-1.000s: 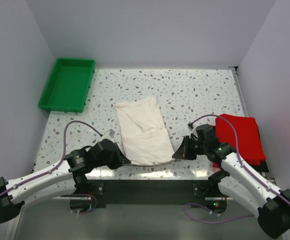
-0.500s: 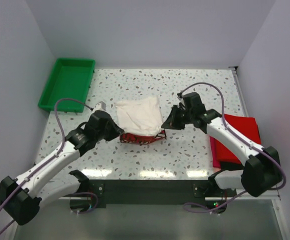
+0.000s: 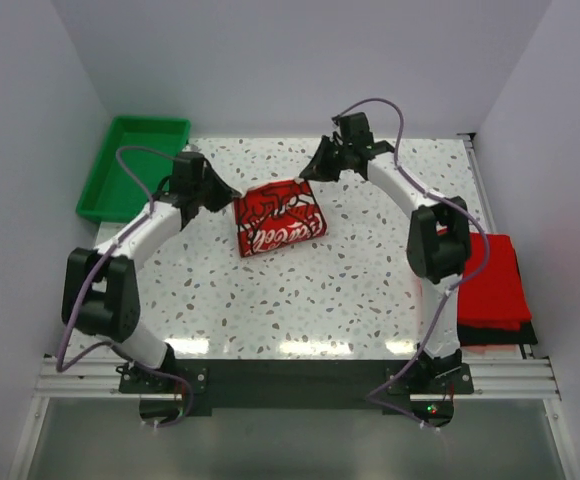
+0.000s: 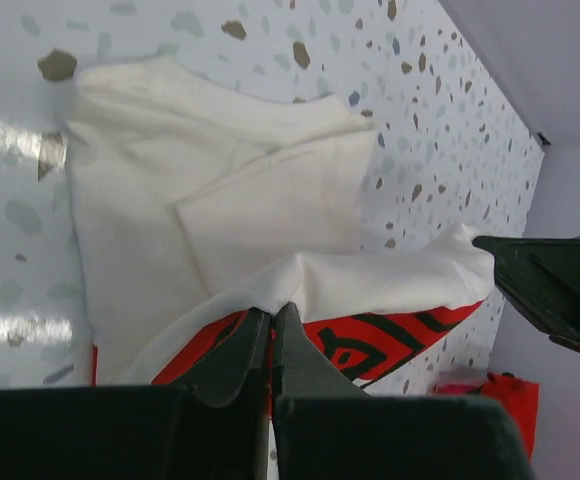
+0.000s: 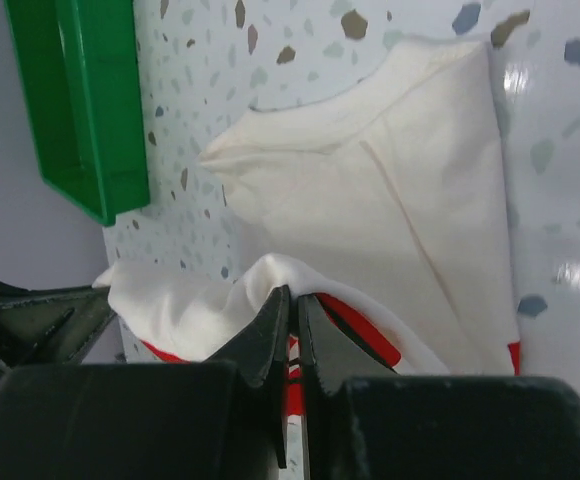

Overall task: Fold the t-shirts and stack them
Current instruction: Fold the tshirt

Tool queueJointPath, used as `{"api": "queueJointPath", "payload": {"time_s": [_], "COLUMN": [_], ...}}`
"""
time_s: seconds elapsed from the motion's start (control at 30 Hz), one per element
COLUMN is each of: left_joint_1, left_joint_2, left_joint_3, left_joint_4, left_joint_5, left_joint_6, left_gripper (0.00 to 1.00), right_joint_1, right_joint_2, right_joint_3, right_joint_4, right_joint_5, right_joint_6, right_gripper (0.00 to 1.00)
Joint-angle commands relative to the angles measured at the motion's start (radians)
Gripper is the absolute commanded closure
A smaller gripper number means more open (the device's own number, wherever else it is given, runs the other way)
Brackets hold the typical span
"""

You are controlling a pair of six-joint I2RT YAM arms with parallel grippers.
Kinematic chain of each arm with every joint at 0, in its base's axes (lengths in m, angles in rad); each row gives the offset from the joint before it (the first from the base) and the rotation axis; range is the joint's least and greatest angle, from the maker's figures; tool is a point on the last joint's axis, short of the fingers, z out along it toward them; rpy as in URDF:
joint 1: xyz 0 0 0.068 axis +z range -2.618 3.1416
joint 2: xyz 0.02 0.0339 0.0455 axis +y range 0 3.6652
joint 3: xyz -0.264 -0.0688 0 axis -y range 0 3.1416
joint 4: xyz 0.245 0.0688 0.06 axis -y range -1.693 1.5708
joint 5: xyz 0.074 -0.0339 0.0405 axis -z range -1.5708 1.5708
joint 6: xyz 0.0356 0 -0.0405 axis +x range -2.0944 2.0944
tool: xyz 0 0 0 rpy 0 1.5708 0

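Observation:
My grippers should carry the lifted edge outward and lay the printed half down, since the white lower layer (image 4: pixel 200 180) already is flat beyond that edge.
The off-white t-shirt (image 3: pixel 278 217) lies at the table's far middle, folded over so its red-and-white printed graphic faces up. My left gripper (image 3: pixel 228 193) is shut on its far left edge, and the pinched cloth (image 4: pixel 300 275) shows in the left wrist view. My right gripper (image 3: pixel 307 172) is shut on its far right edge, with the cloth (image 5: pixel 270 275) bunched at the fingertips. The folded lower layer (image 4: pixel 220 180) lies flat under the lifted edge. A stack of red t-shirts (image 3: pixel 492 280) over a black one (image 3: pixel 490 328) rests at the right edge.
A green plastic tray (image 3: pixel 135 167) stands at the far left, also seen in the right wrist view (image 5: pixel 80 100). The enclosure walls close in the table at the back and sides.
Both grippers have carried the shirt's near edge from the front of the table up and over to the far side, folding it in half so the red graphic now shows.

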Motion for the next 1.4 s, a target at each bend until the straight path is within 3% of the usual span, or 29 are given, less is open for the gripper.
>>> {"api": "queueJointPath", "payload": {"time_s": [0.0, 0.03, 0.1, 0.23, 0.27, 0.33, 0.47, 0.63, 0.9, 1.2, 1.37], "left_joint_1": [0.072, 0.084, 0.118, 0.174, 0.190, 0.193, 0.191, 0.187, 0.129, 0.008, -0.063], "left_joint_2": [0.165, 0.249, 0.329, 0.504, 0.532, 0.596, 0.623, 0.614, 0.529, 0.282, 0.065], "left_joint_3": [0.140, 0.167, 0.236, 0.280, 0.293, 0.337, 0.327, 0.241, 0.075, -0.296, -0.486], "left_joint_4": [0.146, 0.174, 0.177, 0.284, 0.286, 0.278, 0.278, 0.312, 0.344, 0.435, 0.447], "left_joint_5": [0.082, 0.091, 0.092, 0.120, 0.129, 0.151, 0.148, 0.155, 0.129, 0.062, 0.039], "left_joint_6": [0.022, 0.024, 0.014, -0.016, -0.025, -0.016, -0.016, -0.035, -0.049, -0.119, -0.144], "left_gripper": [1.00, 1.00, 1.00, 1.00, 1.00, 1.00, 1.00, 1.00, 1.00, 1.00, 1.00], "right_joint_1": [-0.026, -0.031, -0.040, -0.045, -0.046, -0.046, -0.039, -0.014, 0.020, 0.049, 0.121], "right_joint_2": [0.195, 0.248, 0.402, 0.582, 0.599, 0.579, 0.416, 0.312, 0.099, -0.179, -0.485], "right_joint_3": [0.218, 0.348, 0.476, 0.730, 0.743, 0.681, 0.403, 0.238, -0.180, -0.658, -0.956], "right_joint_4": [0.020, 0.023, 0.043, 0.135, 0.157, 0.190, 0.302, 0.224, 0.380, 0.448, 0.412], "right_joint_5": [-0.075, -0.086, -0.107, -0.120, -0.117, -0.097, 0.006, 0.118, 0.118, 0.094, 0.147], "right_joint_6": [0.018, 0.021, 0.033, 0.052, 0.053, 0.044, -0.034, -0.106, -0.065, 0.002, 0.004], "right_gripper": [1.00, 1.00, 0.88, 0.57, 0.42, 0.33, 0.30, 0.30, 0.30, 0.32, 0.32]}}
